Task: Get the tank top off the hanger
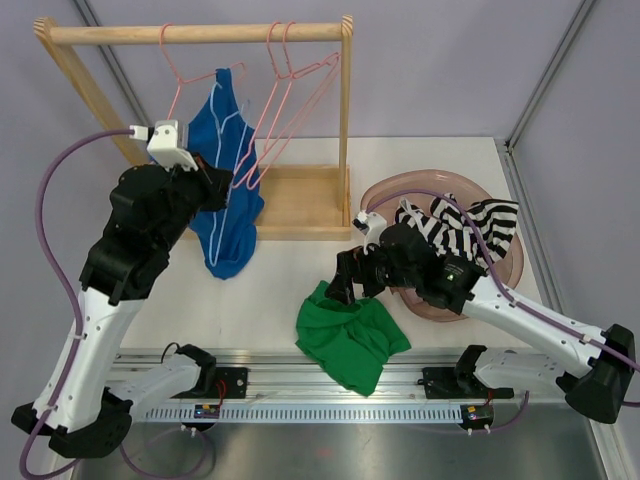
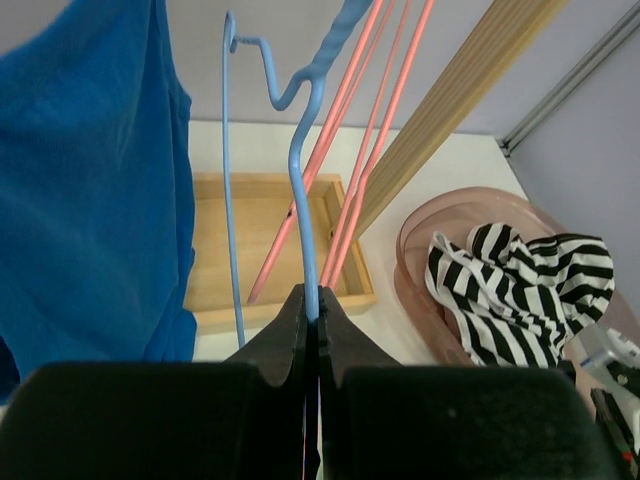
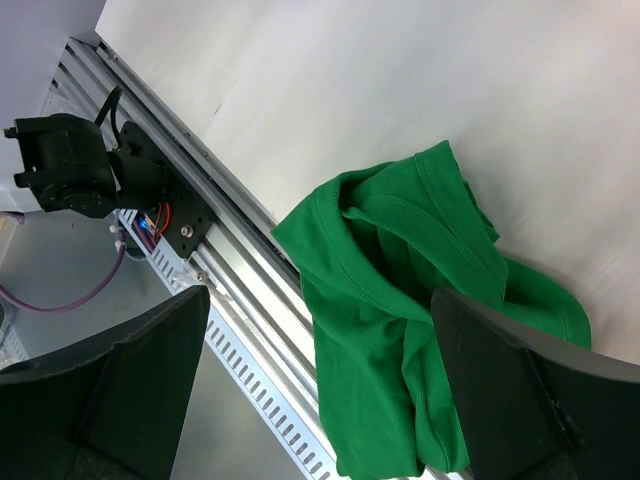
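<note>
An empty light-blue hanger (image 2: 298, 160) is in my left gripper, so I should hang it on the rail (image 1: 255, 34) before I take the pink hanger with the blue tank top on it.
A blue tank top (image 1: 225, 190) hangs on a pink hanger on the wooden rack (image 1: 200, 33), behind a thin light-blue wire hanger (image 2: 300, 150). It fills the left of the left wrist view (image 2: 90, 190). My left gripper (image 1: 218, 185) is shut on the hanger's wire, which runs up from between the fingertips (image 2: 311, 300). My right gripper (image 1: 345, 285) is open and empty, just above a crumpled green garment (image 1: 350, 340) lying at the table's near edge. The green garment lies between the spread fingers in the right wrist view (image 3: 400, 300).
Two pink hangers (image 1: 285, 90) hang on the rack's rail, close to the right of the blue hanger. The rack's wooden base tray (image 1: 300, 200) sits behind. A pink basin (image 1: 400, 185) holding a black-and-white striped garment (image 1: 470, 225) stands at the right. A metal rail (image 1: 330, 400) runs along the near edge.
</note>
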